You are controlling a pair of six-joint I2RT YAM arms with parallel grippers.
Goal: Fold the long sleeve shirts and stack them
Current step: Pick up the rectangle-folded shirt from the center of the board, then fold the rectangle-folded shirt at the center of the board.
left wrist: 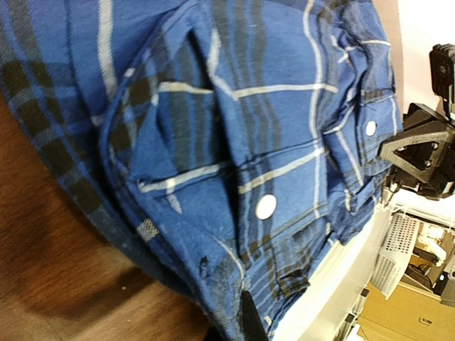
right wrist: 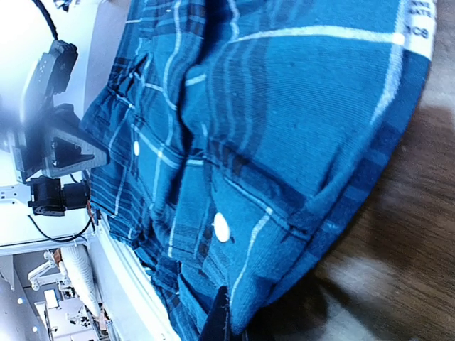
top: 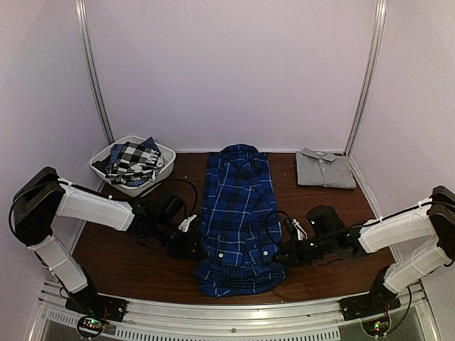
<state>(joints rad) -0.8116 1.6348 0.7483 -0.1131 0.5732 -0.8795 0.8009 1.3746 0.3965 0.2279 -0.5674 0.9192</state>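
The robot's grippers are holding the blue shirt's sides above its loose hem (top: 240,288), so after the fold up, the right gripper next smooths the hem out flat toward the shirt's collar (top: 239,150).
The royal-blue plaid shirt (top: 238,213) lies lengthwise in the middle of the brown table, sleeves folded in, collar at the far end. My left gripper (top: 195,246) is at its left edge near the hem, shut on the cloth. In the left wrist view only one black finger (left wrist: 253,321) shows, with plaid cloth (left wrist: 234,128) bunched over it. My right gripper (top: 286,253) is shut on the right edge. In the right wrist view one finger (right wrist: 216,320) shows under the cloth (right wrist: 284,106). The grey shirt (top: 325,170) lies folded at the back right. The black-and-white check shirt (top: 133,160) sits crumpled in the basket.
The white plastic basket (top: 158,175) stands at the back left. White walls and metal posts close the back and sides. A metal rail (top: 234,312) runs along the near edge, right below the blue shirt's hem.
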